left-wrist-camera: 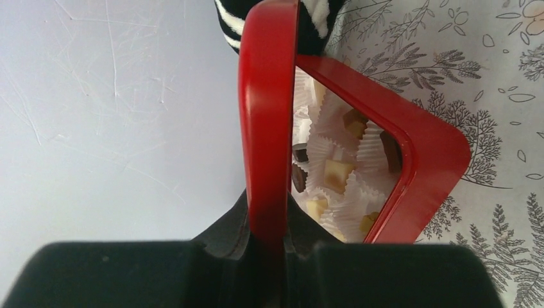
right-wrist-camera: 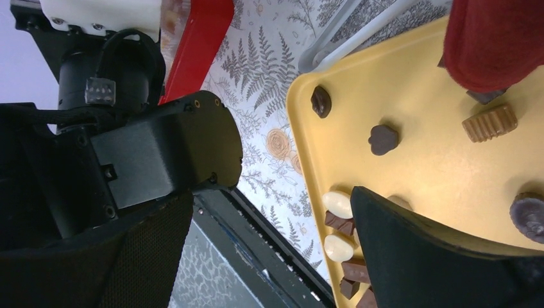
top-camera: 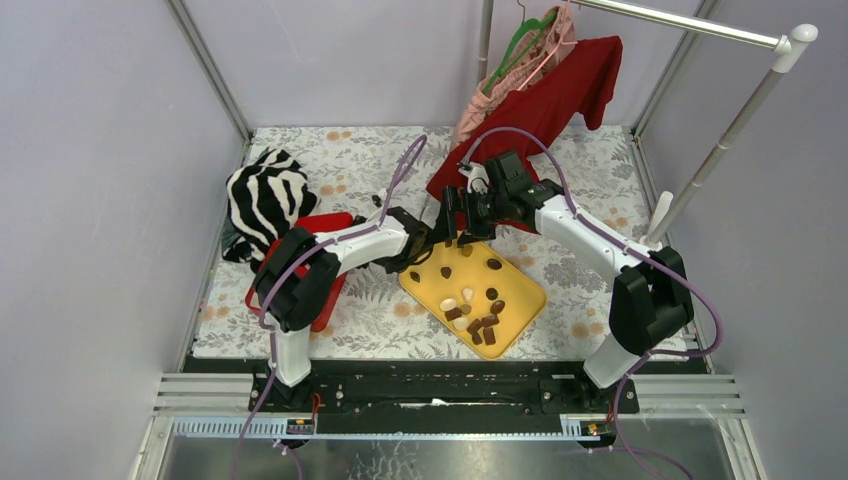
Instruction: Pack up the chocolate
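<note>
The robot's left arm reaches across the red box with the lid tilted, so next the left gripper raises the lid clear and hands it over to the right gripper.
Loose chocolate in dark, tan and cream pieces lies on the yellow tray, mostly at its near corner. More chocolate sits in white paper cups inside the red box. My left gripper is shut on the edge of the box's raised red lid; in the top view the lid shows beside that arm. My right gripper hangs open over the tray's far corner, nothing between its fingers. Dark pieces and a ridged tan one lie below it.
A zebra-striped cloth lies just behind the red box. A red garment hangs from the rack down to the table beside my right wrist. The rack's white foot stands at the right.
</note>
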{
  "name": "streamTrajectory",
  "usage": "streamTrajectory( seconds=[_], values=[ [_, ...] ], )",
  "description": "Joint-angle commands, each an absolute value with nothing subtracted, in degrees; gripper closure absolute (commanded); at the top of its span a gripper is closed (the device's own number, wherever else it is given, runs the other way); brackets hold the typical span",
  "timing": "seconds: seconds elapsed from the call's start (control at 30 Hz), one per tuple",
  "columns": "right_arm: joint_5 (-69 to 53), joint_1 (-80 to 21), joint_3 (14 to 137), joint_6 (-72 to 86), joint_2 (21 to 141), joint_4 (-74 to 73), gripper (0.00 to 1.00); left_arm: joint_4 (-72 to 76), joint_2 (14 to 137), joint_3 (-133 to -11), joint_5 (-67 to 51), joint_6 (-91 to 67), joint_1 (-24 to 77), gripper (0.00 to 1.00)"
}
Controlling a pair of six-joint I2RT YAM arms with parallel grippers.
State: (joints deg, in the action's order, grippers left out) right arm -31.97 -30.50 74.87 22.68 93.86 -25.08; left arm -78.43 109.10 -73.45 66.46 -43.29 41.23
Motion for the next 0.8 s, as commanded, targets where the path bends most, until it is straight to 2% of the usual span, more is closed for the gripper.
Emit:
streamTrajectory(
  seconds=[0.0,0.2,0.53,0.77],
  values=[
    [-31.03,-30.76,74.58,22.32,91.68,-23.65,0.0,-78.44,109.47,-76.75,63.52,-47.59,43.34,1.0],
    [-30.99,-30.79,74.34,22.45,91.37,-23.64,0.0,-76.55,110.96,-78.94,63.47,-48.55,45.16,1.0],
    [-30.72,-30.83,73.99,22.59,90.93,-23.77,0.0,-75.97,118.3,-91.1,66.48,-46.51,46.85,1.0],
    [-30.5,-30.77,73.87,22.38,90.84,-24.24,0.0,-76.68,117.17,-94.67,67.47,-46.2,46.76,1.0]
  ],
)
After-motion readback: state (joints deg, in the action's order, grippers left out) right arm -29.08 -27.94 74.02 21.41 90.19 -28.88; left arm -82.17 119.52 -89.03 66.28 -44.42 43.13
